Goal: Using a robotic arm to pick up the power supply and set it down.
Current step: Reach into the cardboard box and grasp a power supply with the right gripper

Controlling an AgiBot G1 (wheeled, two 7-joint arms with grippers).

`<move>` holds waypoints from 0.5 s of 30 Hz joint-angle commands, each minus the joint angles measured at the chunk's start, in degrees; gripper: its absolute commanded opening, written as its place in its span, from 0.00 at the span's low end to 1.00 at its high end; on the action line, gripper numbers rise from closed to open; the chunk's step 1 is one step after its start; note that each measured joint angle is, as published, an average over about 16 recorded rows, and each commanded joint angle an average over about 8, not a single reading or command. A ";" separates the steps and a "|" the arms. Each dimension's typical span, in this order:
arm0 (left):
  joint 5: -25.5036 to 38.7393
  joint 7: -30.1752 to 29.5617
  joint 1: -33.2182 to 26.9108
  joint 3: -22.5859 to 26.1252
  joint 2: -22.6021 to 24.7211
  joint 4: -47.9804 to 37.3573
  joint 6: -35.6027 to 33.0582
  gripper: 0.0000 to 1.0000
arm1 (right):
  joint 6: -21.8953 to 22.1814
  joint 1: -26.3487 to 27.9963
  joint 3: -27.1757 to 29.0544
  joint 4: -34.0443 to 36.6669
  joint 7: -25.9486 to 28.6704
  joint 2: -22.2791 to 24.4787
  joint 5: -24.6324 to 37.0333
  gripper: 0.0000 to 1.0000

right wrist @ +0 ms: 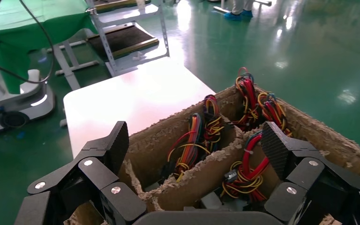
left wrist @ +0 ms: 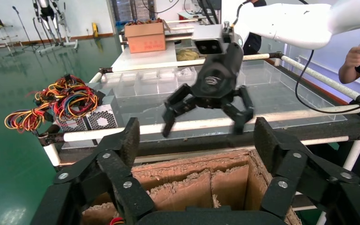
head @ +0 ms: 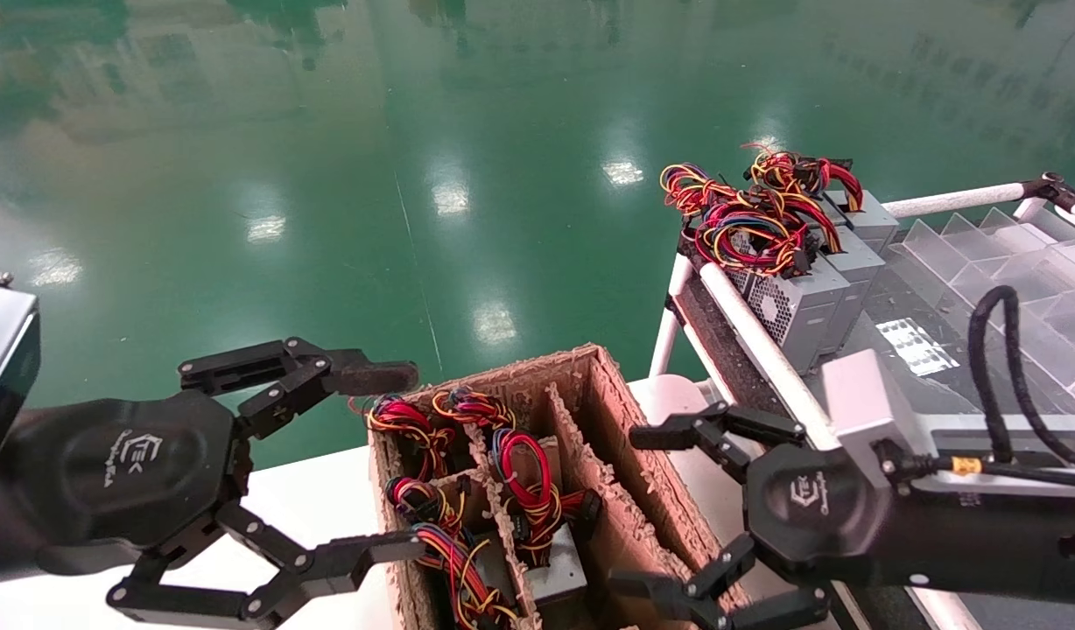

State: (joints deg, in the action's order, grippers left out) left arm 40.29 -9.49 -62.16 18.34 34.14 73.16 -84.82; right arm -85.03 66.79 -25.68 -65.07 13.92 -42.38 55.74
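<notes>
The power supply will come along and hang tilted when I lift the wires, because the wire bundle goes down to a grey body in its compartment.
A torn cardboard box with dividers holds several power supplies: a grey body shows under red, yellow and blue wire bundles. My left gripper hovers open at the box's left side, and in its wrist view it looks down into empty compartments. My right gripper hangs open at the box's right side, above the wire bundles in the right wrist view. Neither gripper holds anything.
Three more power supplies stand in a row on the rack at the right, behind a white rail. Clear plastic dividers lie beyond them. The box sits on a white table. A person stands past the rack.
</notes>
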 commanded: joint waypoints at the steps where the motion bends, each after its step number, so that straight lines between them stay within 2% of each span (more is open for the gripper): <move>1: -0.01 0.00 0.00 0.00 0.00 -0.01 0.00 1.00 | 0.04 -0.03 -0.23 0.11 0.07 -0.19 0.32 1.00; 15: -0.02 0.02 -0.02 0.03 -0.01 -0.03 -0.01 1.00 | 9.30 -0.70 -7.56 0.34 3.17 -11.59 12.30 1.00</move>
State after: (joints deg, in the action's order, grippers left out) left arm 40.27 -9.47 -62.18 18.38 34.13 73.13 -84.83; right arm -75.99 66.12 -32.97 -64.84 16.88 -53.68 67.64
